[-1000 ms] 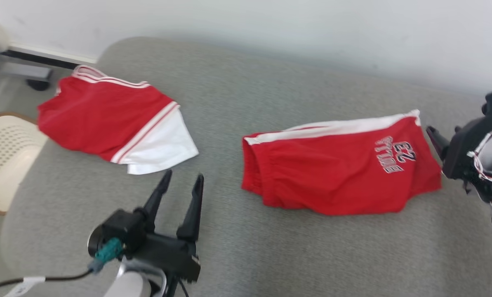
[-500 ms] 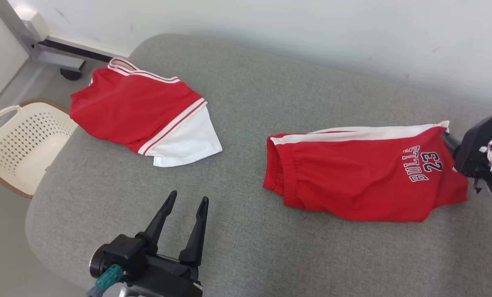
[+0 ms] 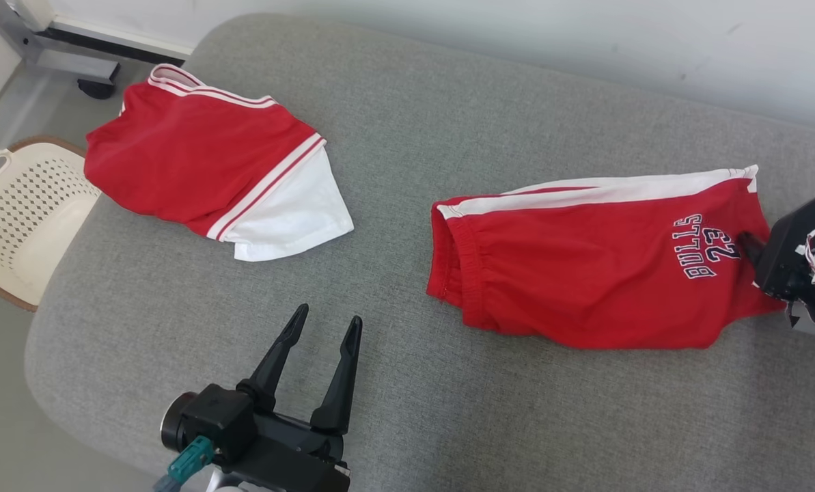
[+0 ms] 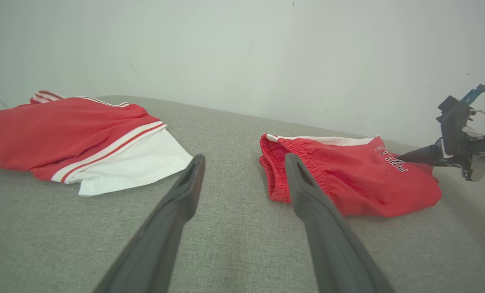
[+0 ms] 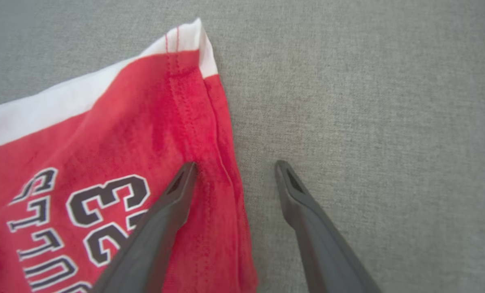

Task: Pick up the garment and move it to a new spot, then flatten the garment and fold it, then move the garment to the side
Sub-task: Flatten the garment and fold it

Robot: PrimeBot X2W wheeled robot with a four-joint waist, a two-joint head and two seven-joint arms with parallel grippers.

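Note:
The red shorts lie loose and flat (image 3: 589,270) on open grey cloth, so their far waistband (image 3: 460,270) will trail along behind when I pull on the shorts' hem.
The garment (image 3: 188,164), a red jersey T-shirt with a white sleeve and red-white striped trim, lies folded at the far left of the grey padded surface (image 3: 393,123); it also appears in the left wrist view (image 4: 55,130). My left gripper (image 3: 328,316) (image 4: 245,158) is open over bare grey cloth, well short of it. To the right lie red shorts (image 3: 585,273) (image 4: 348,183) (image 5: 104,162) with a white side stripe and "BULLS 23". My right gripper (image 3: 749,240) (image 5: 236,164) is open at their right hem, one finger over red fabric and the other over the surface.
A white perforated basket (image 3: 18,219) stands on the floor off the surface's left edge. A metal frame on a caster (image 3: 79,65) is at the back left. A pale wall runs behind. Bare grey cloth separates the two red pieces.
The head camera has shifted, so the whole picture moved. My right gripper has come in over the shorts' right hem, nearer the number. My left gripper stays open in the same pose.

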